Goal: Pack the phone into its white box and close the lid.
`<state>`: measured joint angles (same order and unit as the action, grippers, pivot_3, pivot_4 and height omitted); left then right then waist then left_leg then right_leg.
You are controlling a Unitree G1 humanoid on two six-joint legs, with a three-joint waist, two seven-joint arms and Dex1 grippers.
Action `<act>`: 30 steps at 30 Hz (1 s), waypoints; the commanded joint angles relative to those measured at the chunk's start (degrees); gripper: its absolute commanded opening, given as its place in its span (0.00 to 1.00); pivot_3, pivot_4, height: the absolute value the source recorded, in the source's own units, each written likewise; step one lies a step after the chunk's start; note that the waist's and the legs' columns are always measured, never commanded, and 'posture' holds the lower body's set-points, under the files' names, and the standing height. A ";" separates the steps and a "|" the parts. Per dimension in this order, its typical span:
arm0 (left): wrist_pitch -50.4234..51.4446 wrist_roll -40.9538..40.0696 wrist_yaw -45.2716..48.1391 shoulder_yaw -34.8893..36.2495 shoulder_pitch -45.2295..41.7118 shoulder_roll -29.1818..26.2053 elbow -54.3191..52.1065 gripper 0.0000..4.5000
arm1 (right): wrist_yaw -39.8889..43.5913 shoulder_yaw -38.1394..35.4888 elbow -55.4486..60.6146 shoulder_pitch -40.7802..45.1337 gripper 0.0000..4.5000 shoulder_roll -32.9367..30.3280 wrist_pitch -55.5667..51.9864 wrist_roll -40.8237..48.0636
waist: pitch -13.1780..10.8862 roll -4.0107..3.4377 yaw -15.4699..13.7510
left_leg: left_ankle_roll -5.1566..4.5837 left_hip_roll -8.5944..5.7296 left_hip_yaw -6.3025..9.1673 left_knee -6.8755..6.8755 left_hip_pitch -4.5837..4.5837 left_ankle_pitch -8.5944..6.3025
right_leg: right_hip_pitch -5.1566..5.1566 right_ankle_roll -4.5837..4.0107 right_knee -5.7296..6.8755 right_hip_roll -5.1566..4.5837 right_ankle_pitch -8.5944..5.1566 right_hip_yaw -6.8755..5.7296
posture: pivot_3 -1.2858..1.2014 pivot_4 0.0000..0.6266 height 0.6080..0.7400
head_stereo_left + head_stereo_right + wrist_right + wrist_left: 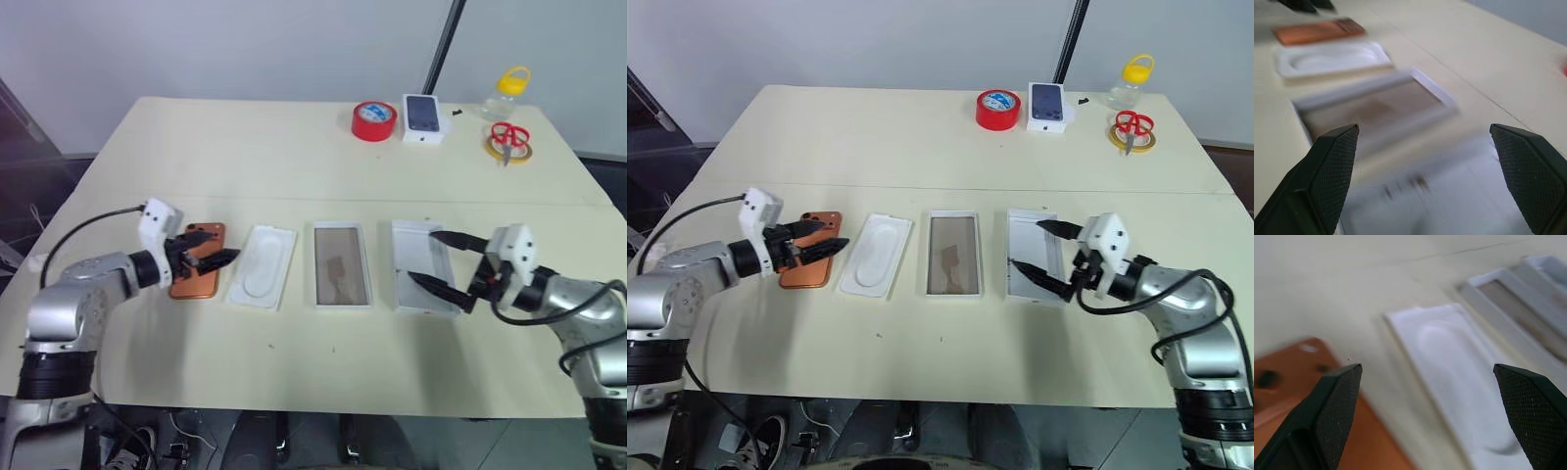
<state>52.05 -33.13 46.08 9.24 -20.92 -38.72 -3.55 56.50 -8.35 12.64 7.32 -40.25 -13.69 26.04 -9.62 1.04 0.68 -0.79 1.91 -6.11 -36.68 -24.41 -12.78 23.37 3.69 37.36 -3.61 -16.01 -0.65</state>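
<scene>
The white moulded tray's outline (262,266) is nearly the same as the box's opening (341,265), so the tray will hide all of the brownish inside when I lower it in.
The copper-orange phone (194,272) lies flat at the left of the table. My left gripper (217,249) hovers open over its right edge with nothing between the fingers (1334,404). Right of the phone lies a white moulded insert tray (263,266). Beyond that is the open white box (341,264) with a brownish inside, then a flat white lid (409,257). My right gripper (424,257) stands open and empty just above the lid, pointing left. The right wrist view shows the box (1376,105), the tray (1332,58) and the phone (1315,32) in a row.
At the table's far right stand a red tape roll (374,120), a small white box with a dark phone picture (422,117), a clear jar with a yellow lid (506,92) and red scissors on a yellow tape ring (509,140). A table seam runs behind the row.
</scene>
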 commanded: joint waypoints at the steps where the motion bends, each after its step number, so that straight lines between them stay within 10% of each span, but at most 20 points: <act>1: 9.45 -2.66 -1.85 -1.08 -2.18 -1.06 -1.97 1.00 | -0.74 1.74 3.08 1.86 0.99 0.75 -0.61 0.32 | 0.00 0.00 0.05 | -0.01 0.01 0.00 -0.10 -0.02 -0.01 | -0.03 0.01 0.00 0.01 0.00 0.00 | 0.52 0.24 0.96; 18: 28.63 -2.65 -12.08 -5.80 -10.50 8.92 3.41 1.00 | -3.45 3.03 3.72 2.08 0.99 1.47 1.27 -2.53 | 0.02 0.01 -0.23 | -0.13 -0.02 0.06 -0.35 0.00 -0.08 | -0.24 0.01 0.00 0.02 0.00 -0.02 | 0.52 0.24 0.96; 21: 28.54 -2.27 -13.06 -4.50 -10.21 9.59 3.98 0.83 | -4.04 2.77 4.37 1.51 1.00 1.40 1.03 -2.34 | 0.04 0.00 -0.29 | -0.12 -0.03 0.07 -0.35 0.02 -0.09 | -0.27 0.01 -0.01 -0.01 -0.01 -0.01 | 0.52 0.24 0.96; 28: 30.75 -3.10 -14.56 -0.99 -10.47 10.76 6.97 0.06 | -4.84 3.38 4.60 0.64 1.00 1.61 1.71 -3.08 | 0.04 0.00 -0.08 | -0.10 -0.01 0.10 -0.33 0.02 -0.10 | -0.24 0.00 -0.01 -0.03 -0.01 -0.01 | 0.52 0.24 0.96; 30: 31.78 -3.19 -15.29 -0.14 -10.43 11.77 7.21 0.01 | -4.83 3.61 4.84 0.91 1.00 1.72 1.59 -3.05 | 0.04 0.00 -0.08 | -0.09 -0.01 0.10 -0.33 0.01 -0.11 | -0.23 0.00 -0.01 -0.04 -0.01 -0.01 | 0.52 0.24 0.96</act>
<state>81.66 -36.04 31.68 9.74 -32.15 -27.55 2.92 51.90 -3.88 14.80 7.54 -38.52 -13.28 22.71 -9.58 1.05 0.59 -0.86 1.90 -6.01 -37.01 -24.40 -12.89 23.14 3.68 37.35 -3.66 -16.02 -0.66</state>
